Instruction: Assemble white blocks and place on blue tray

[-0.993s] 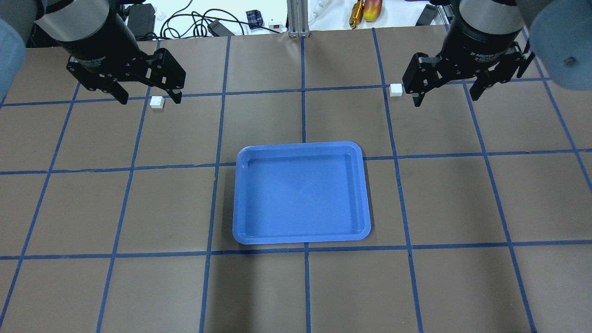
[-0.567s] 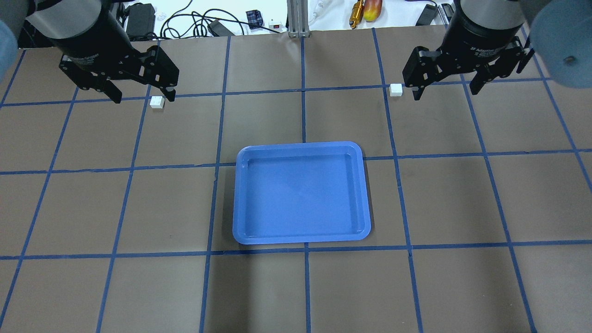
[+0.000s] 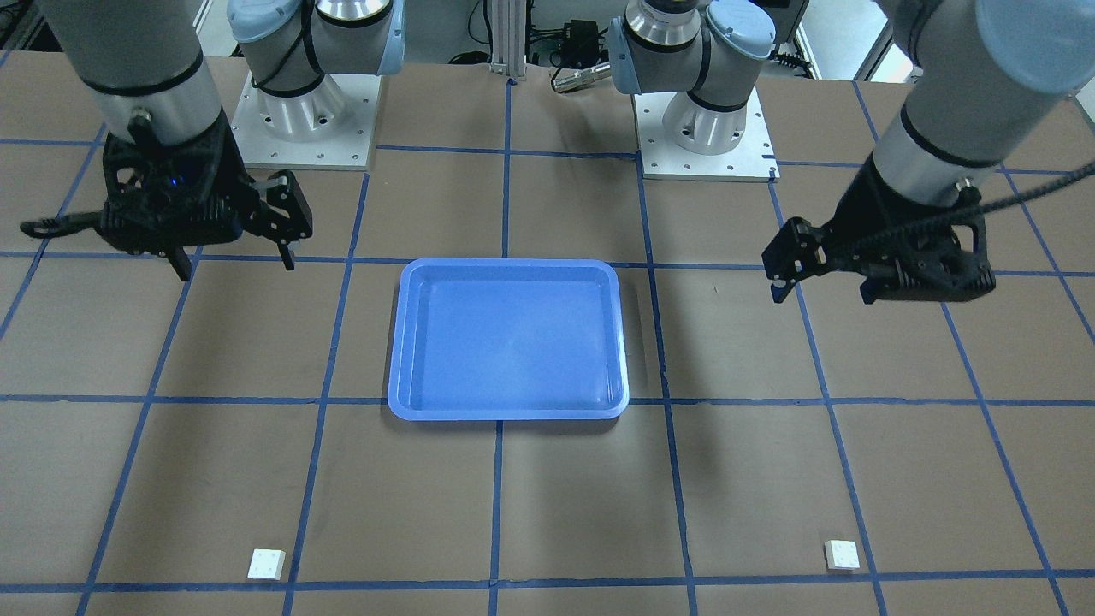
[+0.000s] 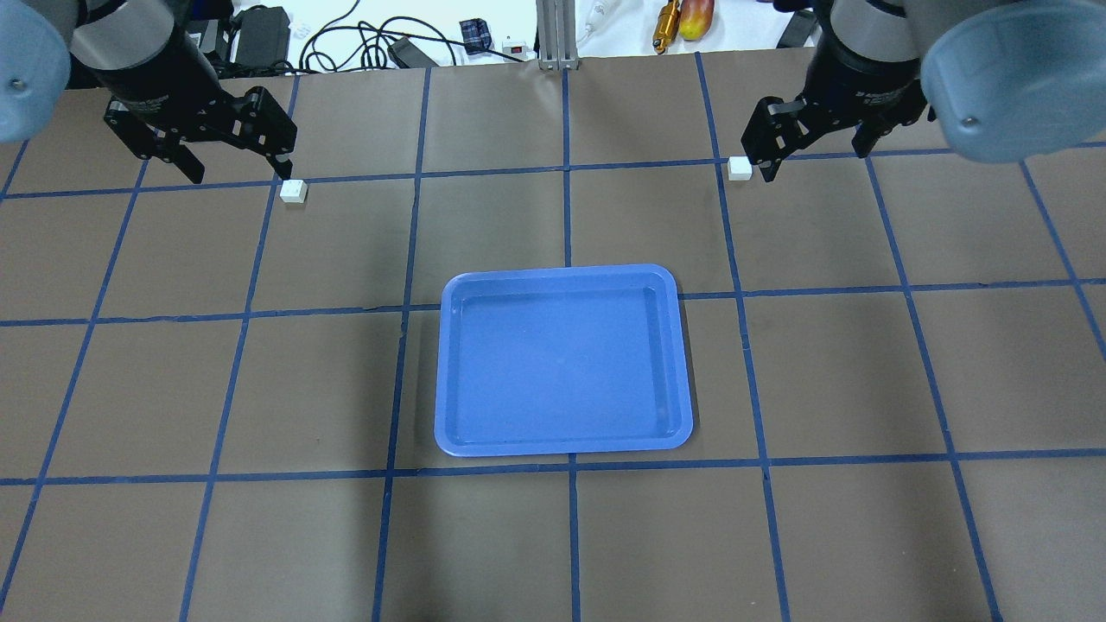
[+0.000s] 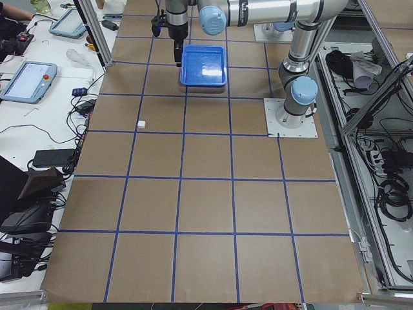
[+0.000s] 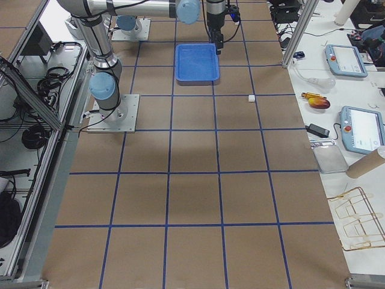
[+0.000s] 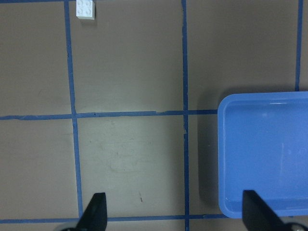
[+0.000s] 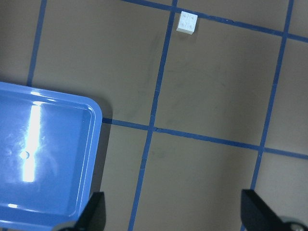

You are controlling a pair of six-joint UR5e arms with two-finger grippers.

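Observation:
The white block ahead (image 3: 842,555) sits alone with room for my open fingers on both sides. My left gripper keeps reaching down until they straddle the block.
Two white blocks lie apart on the brown table: one at the far left (image 4: 294,191) (image 3: 842,554) (image 7: 85,8), one at the far right (image 4: 739,168) (image 3: 266,564) (image 8: 186,22). The blue tray (image 4: 562,363) (image 3: 509,342) sits empty in the middle. My left gripper (image 4: 238,171) (image 3: 821,293) (image 7: 173,215) is open and empty, held above the table short of the left block. My right gripper (image 4: 812,160) (image 3: 238,267) (image 8: 173,216) is open and empty, above the table short of the right block.
Blue tape lines grid the brown table. Cables, a power brick (image 4: 259,34) and small tools lie beyond the far edge. The arm bases (image 3: 299,111) stand behind the tray. Operator desks with tablets (image 6: 346,60) flank the far side.
In the overhead view both grippers have moved toward the table's far side and look smaller. Both stay open. The blocks and the tray have not moved.

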